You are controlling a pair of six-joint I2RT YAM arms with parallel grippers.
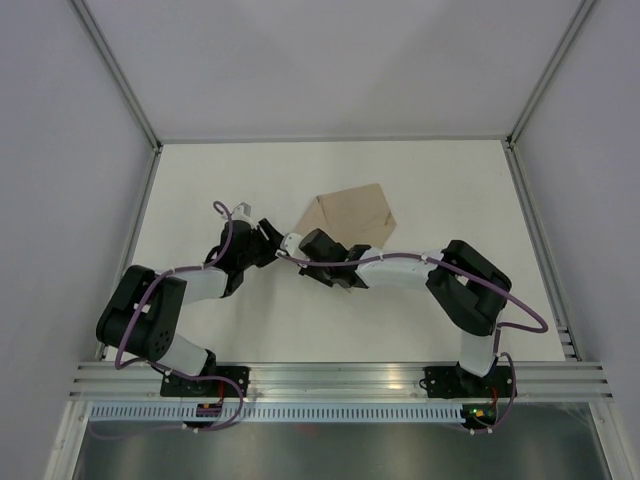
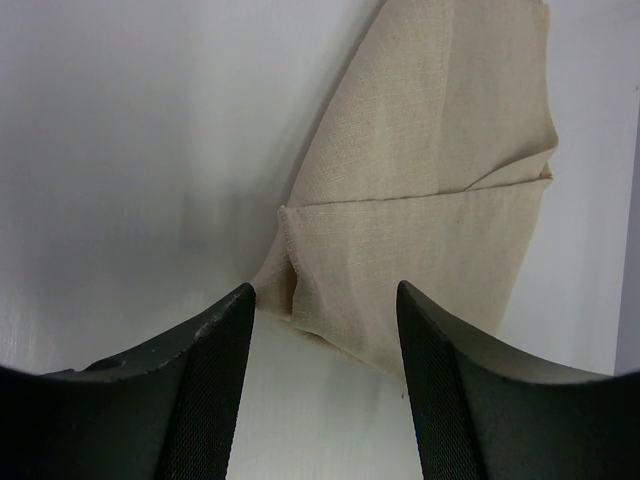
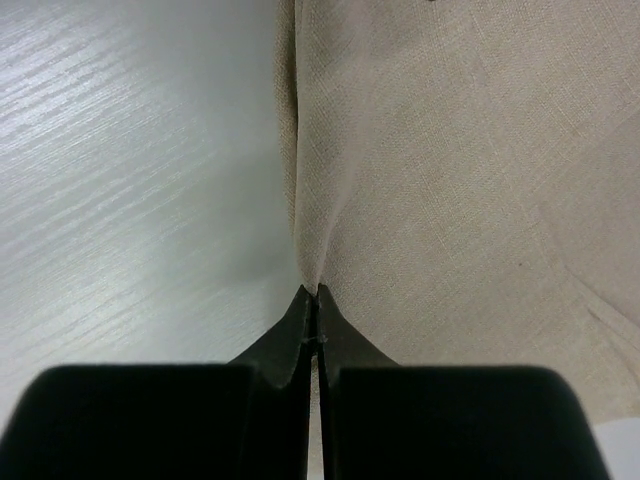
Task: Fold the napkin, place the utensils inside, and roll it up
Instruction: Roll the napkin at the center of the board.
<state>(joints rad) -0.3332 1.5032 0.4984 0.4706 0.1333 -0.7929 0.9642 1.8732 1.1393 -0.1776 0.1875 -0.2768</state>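
The robot's right gripper has just a thin fold of the beige napkin [image 3: 315, 265] between its fingers, so it should open and straddle both layers of the napkin's edge [image 3: 296, 165] before it lifts.
The beige napkin [image 1: 350, 213] lies folded into an angular shape at the middle of the white table. My right gripper [image 1: 306, 243] is at its near left edge. In the right wrist view the right gripper [image 3: 316, 292] is shut on a pinched ridge of the napkin [image 3: 450, 170]. My left gripper [image 1: 273, 238] is just left of it, open and empty. In the left wrist view the napkin [image 2: 430, 180] shows a folded corner between the left gripper's open fingertips. No utensils are in view.
The table [image 1: 250, 180] is boxed in by grey walls on the left, back and right, with metal posts at the back corners. An aluminium rail [image 1: 340, 378] carrying both arm bases runs along the near edge.
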